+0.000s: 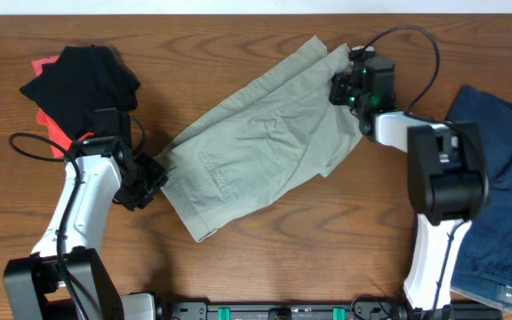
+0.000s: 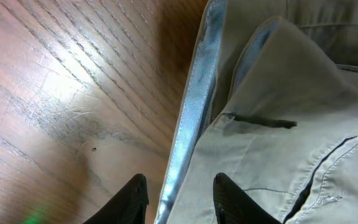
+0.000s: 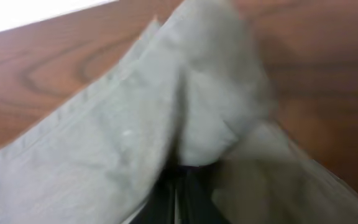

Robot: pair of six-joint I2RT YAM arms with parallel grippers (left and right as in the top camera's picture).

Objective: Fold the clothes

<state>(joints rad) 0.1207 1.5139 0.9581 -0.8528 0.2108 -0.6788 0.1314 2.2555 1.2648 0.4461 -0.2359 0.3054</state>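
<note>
The khaki fabric is bunched up over my right gripper's fingers. I should open them and go nearer to the far corner of the shorts before folding.
The khaki-beige shorts lie spread diagonally across the middle of the table, back pocket up. My left gripper is at their lower left waistband edge, open, its fingers straddling the shiny inner waistband. My right gripper is at the upper right corner of the shorts, shut on a pinch of the khaki fabric, which bunches up over the fingers. Navy denim lies at the right. A black piece lies on an orange-red piece at the upper left.
The wooden table runs under everything, with bare wood left of the waistband. Cables loop near both arms. The table's far edge is close behind the right gripper.
</note>
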